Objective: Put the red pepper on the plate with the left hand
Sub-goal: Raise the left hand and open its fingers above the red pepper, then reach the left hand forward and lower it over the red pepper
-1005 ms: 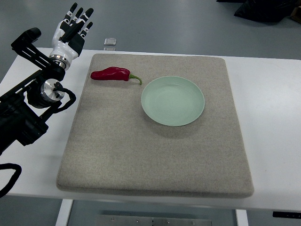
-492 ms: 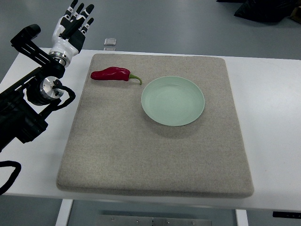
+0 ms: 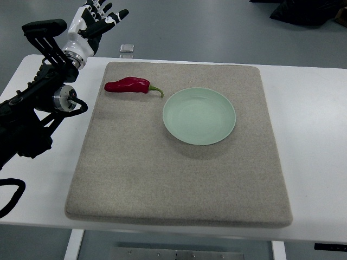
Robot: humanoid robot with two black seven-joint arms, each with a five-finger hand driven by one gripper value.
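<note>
The left gripper's fingers extend high beyond the table's far edge [image 3: 111, 59], so the robot should swing them back and down to go around the red pepper's stemless end [image 3: 112, 86].
A red pepper [image 3: 127, 85] with a green stem lies on the grey mat [image 3: 179, 179] near its far left corner. A pale green plate [image 3: 199, 116] sits to the pepper's right, empty. My left hand [image 3: 97, 19] is raised at the top left, above and behind the table's far edge, its fingers spread and holding nothing. It is up and to the left of the pepper, well apart from it. The right arm does not show.
The mat lies on a white table [image 3: 314, 124]. A small clear block [image 3: 127, 49] sits at the table's far edge just behind the mat. My black left arm [image 3: 32, 114] lies over the table's left side.
My left hand has moved up and to the right, toward the far edge above the pepper, and turned its fingers rightward. The pepper and plate have not moved.
</note>
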